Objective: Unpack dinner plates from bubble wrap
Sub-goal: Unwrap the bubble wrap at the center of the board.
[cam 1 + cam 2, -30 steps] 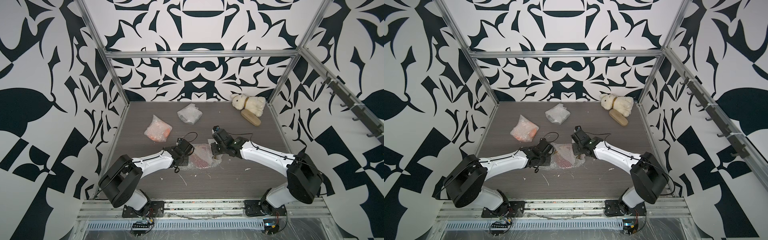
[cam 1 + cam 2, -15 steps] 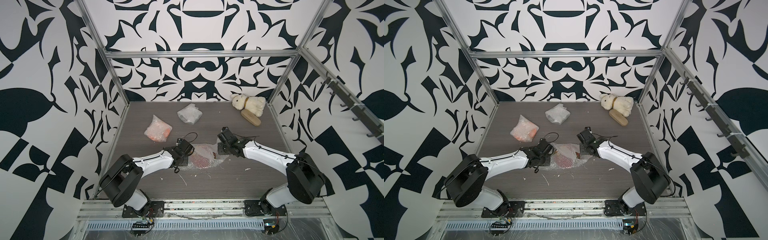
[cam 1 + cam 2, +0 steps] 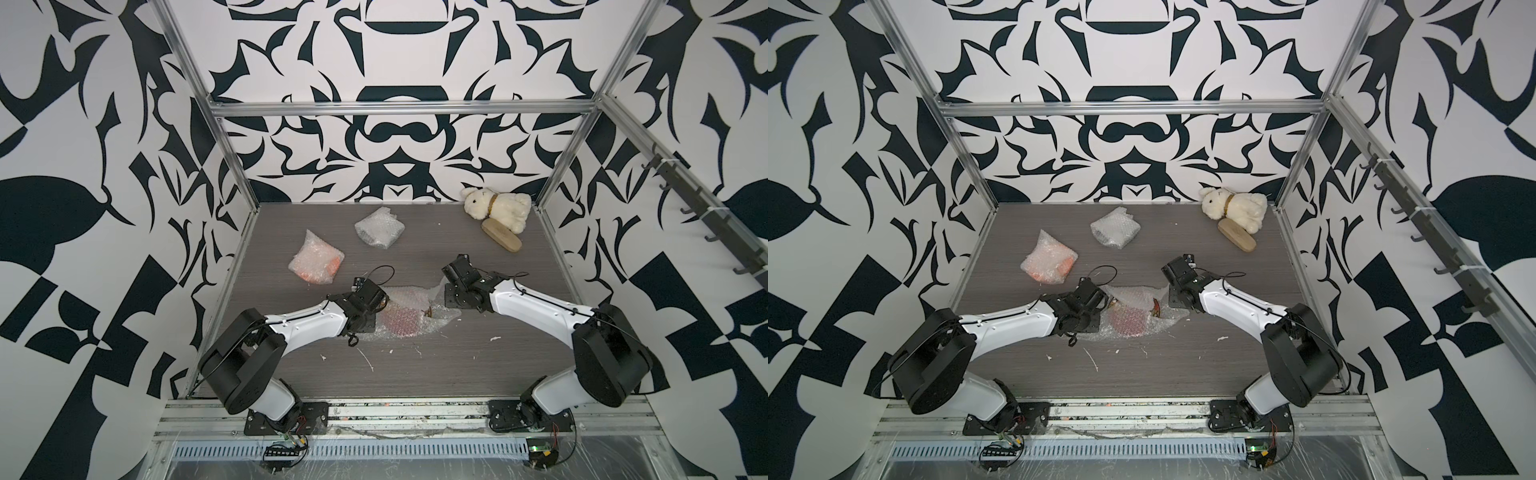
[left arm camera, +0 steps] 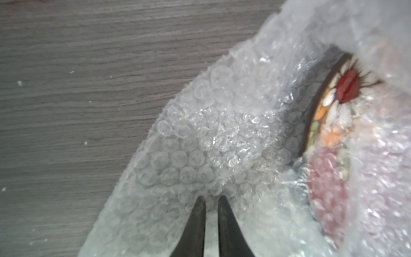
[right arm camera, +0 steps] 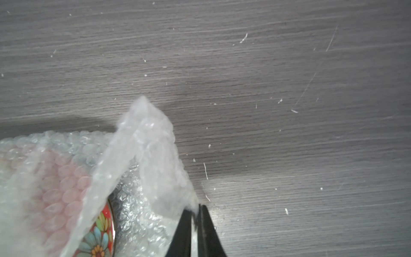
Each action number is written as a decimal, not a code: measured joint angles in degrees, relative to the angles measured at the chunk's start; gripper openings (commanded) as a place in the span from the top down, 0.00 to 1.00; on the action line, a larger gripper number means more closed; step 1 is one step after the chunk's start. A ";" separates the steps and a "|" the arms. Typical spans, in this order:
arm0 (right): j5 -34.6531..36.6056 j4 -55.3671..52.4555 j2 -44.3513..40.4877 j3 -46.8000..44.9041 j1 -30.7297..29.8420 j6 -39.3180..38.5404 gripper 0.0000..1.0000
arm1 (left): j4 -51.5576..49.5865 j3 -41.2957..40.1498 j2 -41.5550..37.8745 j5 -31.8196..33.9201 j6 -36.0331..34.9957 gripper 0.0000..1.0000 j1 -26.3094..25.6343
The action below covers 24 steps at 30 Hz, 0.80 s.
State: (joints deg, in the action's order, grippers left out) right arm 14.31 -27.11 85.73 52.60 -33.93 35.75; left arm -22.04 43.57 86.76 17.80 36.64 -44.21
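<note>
I can see bubble wrap over the plate's far half (image 3: 410,295) while my right gripper holds a corner, so next I take that layer (image 3: 414,304) with my left gripper and peel it toward the parcels.
A dark red floral dinner plate (image 3: 401,323) lies mid-table, mostly covered by loosened bubble wrap (image 3: 417,296). Its bare rim and flower pattern show in the left wrist view (image 4: 347,86) and the right wrist view (image 5: 100,235). My left gripper (image 4: 211,198) is shut on the wrap's left side, its jaws nearly touching. My right gripper (image 5: 196,208) pinches the corner of a raised flap (image 5: 151,142) to the plate's right. Two wrapped parcels lie behind, one showing orange (image 3: 316,264) and one greyish (image 3: 379,227).
A white plush toy (image 3: 498,205) and a tan wooden brush (image 3: 500,241) lie at the back right corner. Small white scraps (image 3: 368,361) dot the grey table in front of the plate. Metal frame posts and patterned walls close in the table's sides.
My right gripper has moved to the right and drawn the wrap's flap off the plate, baring part of the rim. The left arm has stayed put.
</note>
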 measured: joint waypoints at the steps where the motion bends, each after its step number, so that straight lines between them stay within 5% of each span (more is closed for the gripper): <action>1: 0.00 0.02 -0.87 -0.35 0.00 0.20 0.75 | -0.02 0.00 0.00 -0.02 0.00 0.84 0.00; 15: -4.55 4.04 -17.05 -4.33 0.07 -3.13 0.67 | -0.85 0.39 -0.46 0.00 -0.28 0.84 0.00; 24: -15.06 6.62 -18.14 -6.21 0.07 -5.92 0.67 | -6.34 6.93 -7.93 0.96 -5.25 0.58 -0.22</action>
State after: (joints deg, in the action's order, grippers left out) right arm -0.75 -20.49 67.59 46.39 -33.87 29.82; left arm -28.38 50.50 78.83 18.76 31.40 -44.42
